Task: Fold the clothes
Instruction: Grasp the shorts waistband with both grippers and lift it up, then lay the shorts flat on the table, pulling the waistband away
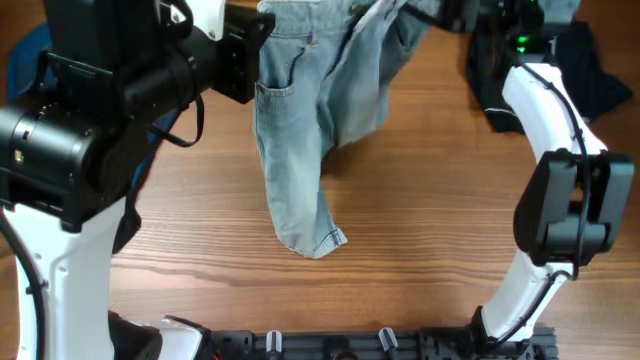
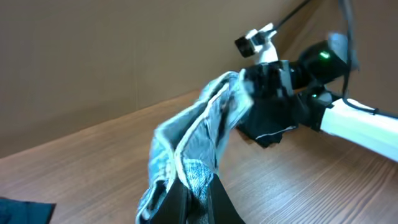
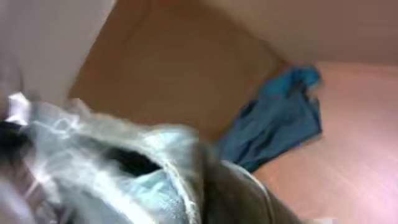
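Observation:
The denim shorts are hanging twisted with the legs bunched together [image 1: 327, 128]. Next, my left gripper brings the waist edge [image 1: 296, 22] down and lays the shorts out flat before folding.
The light-wash denim shorts [image 1: 300, 130] hang lifted over the far middle of the table, one leg trailing down to a stitched hem [image 1: 318, 243] on the wood. My left gripper [image 2: 198, 202] is shut on the shorts' waist edge [image 2: 199, 134]. My right gripper [image 3: 205, 199] is at the far top right, shut on the other end of the shorts [image 3: 130, 180]; that view is blurred. The dark navy garment [image 1: 22, 60] lies at the far left and also shows in the right wrist view [image 3: 280, 121]. The black garment [image 1: 590, 75] lies at the far right, also in the left wrist view [image 2: 270, 121].
The wooden table [image 1: 420, 230] spreads below the shorts. A black rail with clips [image 1: 380, 342] runs along the front edge. A brown wall [image 2: 93, 56] stands behind the table.

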Robot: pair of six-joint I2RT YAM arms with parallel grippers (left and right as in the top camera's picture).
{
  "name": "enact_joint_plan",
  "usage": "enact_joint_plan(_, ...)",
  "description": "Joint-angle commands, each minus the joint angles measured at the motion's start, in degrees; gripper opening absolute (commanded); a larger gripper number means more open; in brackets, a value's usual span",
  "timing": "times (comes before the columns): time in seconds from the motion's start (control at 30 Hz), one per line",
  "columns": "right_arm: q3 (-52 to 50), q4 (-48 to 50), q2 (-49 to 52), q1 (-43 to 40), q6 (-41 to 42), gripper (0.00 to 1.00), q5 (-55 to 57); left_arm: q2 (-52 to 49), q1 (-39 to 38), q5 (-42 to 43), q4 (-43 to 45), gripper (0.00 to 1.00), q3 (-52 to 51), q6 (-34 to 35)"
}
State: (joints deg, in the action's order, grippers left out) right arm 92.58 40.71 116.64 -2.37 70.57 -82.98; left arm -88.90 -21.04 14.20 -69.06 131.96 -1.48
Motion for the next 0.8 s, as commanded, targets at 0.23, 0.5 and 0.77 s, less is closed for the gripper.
enact_joint_plan(0.23,1.0,-69.8,-3.2,-8.0,-51.6,0.04,54.2,0.8,-0.1,-3.5,2.1,0.04,0.9,-1.1)
enact_joint_plan(0.5,1.0,-83.1,-31.2,-8.0,-61.4,0.04,70.7,-0.3,-0.1,-9.6,3.3,0.04,0.9,-1.1)
enact_joint_plan(0.77,2.7,-96.6,-55.7,-8.0,-61.2,0.04,76.0,8.5,-0.1,-18.9,0.2,0.04,0.9,5.4)
